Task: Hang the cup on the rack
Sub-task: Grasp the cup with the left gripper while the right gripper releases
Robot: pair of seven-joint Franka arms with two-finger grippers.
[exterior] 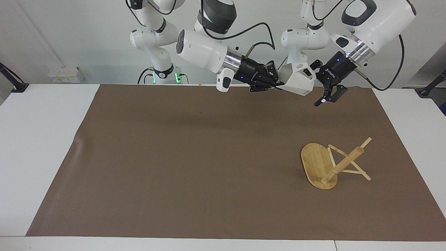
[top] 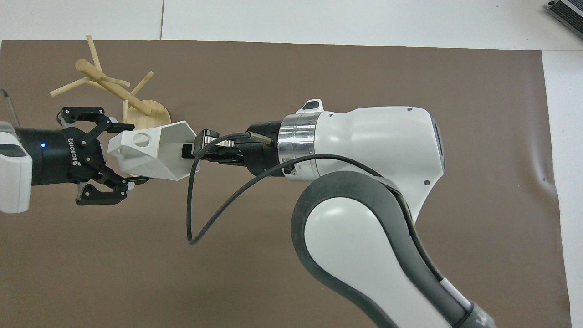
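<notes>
The bamboo rack (top: 113, 88) should stay upright when the robot hangs the white cup on it, because the rack's base (top: 158, 114) lies wide and flat on the mat.
The white faceted cup (exterior: 298, 79) (top: 150, 152) is held on its side in the air, over the part of the mat nearest the robots. My right gripper (exterior: 277, 83) (top: 191, 149) is shut on its rim. My left gripper (exterior: 313, 85) (top: 130, 153) is open, with its fingers either side of the cup's bottom and handle end. I cannot tell if they touch it. The bamboo rack (exterior: 327, 165) (top: 111, 86) stands upright on the mat toward the left arm's end, with its oval base (exterior: 313, 162) (top: 150, 111) flat on the mat and its post pointing up.
A brown mat (exterior: 181, 157) (top: 319, 68) covers most of the white table (exterior: 41, 139). The right arm's cable (top: 200, 218) hangs in a loop under its wrist.
</notes>
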